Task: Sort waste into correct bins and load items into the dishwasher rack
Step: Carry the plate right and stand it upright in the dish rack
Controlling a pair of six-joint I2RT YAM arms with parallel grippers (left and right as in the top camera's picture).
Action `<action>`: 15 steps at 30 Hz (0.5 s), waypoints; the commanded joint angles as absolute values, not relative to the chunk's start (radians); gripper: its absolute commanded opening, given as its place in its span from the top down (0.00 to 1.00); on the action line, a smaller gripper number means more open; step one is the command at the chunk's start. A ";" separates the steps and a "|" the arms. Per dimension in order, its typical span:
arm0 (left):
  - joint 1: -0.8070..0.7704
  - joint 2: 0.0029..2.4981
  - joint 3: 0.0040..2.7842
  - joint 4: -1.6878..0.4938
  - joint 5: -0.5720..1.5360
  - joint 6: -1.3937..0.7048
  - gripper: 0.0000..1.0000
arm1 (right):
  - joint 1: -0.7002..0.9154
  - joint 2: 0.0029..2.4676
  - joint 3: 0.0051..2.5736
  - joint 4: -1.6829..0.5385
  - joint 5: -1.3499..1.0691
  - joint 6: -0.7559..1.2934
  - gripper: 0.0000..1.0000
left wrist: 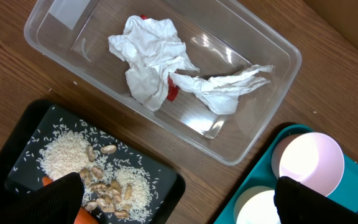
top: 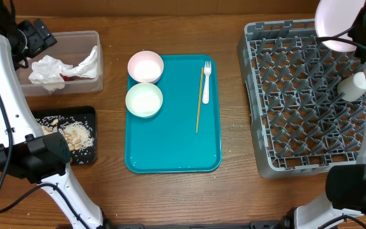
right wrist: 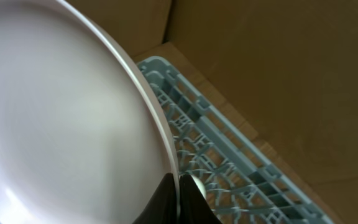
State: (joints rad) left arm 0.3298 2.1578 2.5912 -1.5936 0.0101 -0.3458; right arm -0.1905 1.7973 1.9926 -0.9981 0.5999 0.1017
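Note:
The white plate (top: pixel 339 20) is hanging on edge above the rack's free wires (top: pixel 333 62), past the small white cup. My right gripper should keep lowering the plate until the rack holds it up.
My right gripper (right wrist: pixel 178 199) is shut on the rim of the round white plate (top: pixel 334 22), held on edge above the far side of the grey dishwasher rack (top: pixel 284 127). A small white cup (top: pixel 353 86) lies in the rack. My left gripper (left wrist: pixel 188 202) hangs open over the clear tub (top: pixel 98 57), which holds crumpled napkins (left wrist: pixel 148 59) and a red wrapper (left wrist: pixel 173 92). The black tray (top: pixel 84 117) carries rice and beige scraps (top: pixel 75 135), with a carrot (left wrist: pixel 82 218) under my left finger. Two bowls (top: pixel 145 66), (top: pixel 144 100), a fork (top: pixel 206 83) and a wooden stick (top: pixel 199 102) lie on the teal tray.
The teal serving tray (top: pixel 170 146) lies mid-table between the bins on the left and the rack on the right. Brown cardboard walls stand behind the table. Both arm bases sit at the near corners.

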 commanded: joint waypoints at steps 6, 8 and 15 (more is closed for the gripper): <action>0.337 2.120 2.587 -1.595 -0.001 -0.363 0.00 | -0.206 1.800 1.769 -0.761 0.689 -0.036 0.96; 0.337 2.120 2.587 -1.595 -0.001 -0.363 0.00 | -0.203 1.800 1.697 -0.677 0.725 -0.065 0.96; 0.337 2.120 2.587 -1.595 -0.001 -0.363 0.00 | -0.202 1.815 1.584 -0.462 0.785 -0.152 0.96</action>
State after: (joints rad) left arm 0.3298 2.1578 2.5912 -1.5932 0.0101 -0.3458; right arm -0.2028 1.8107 1.5993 -0.5083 0.7441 -0.0925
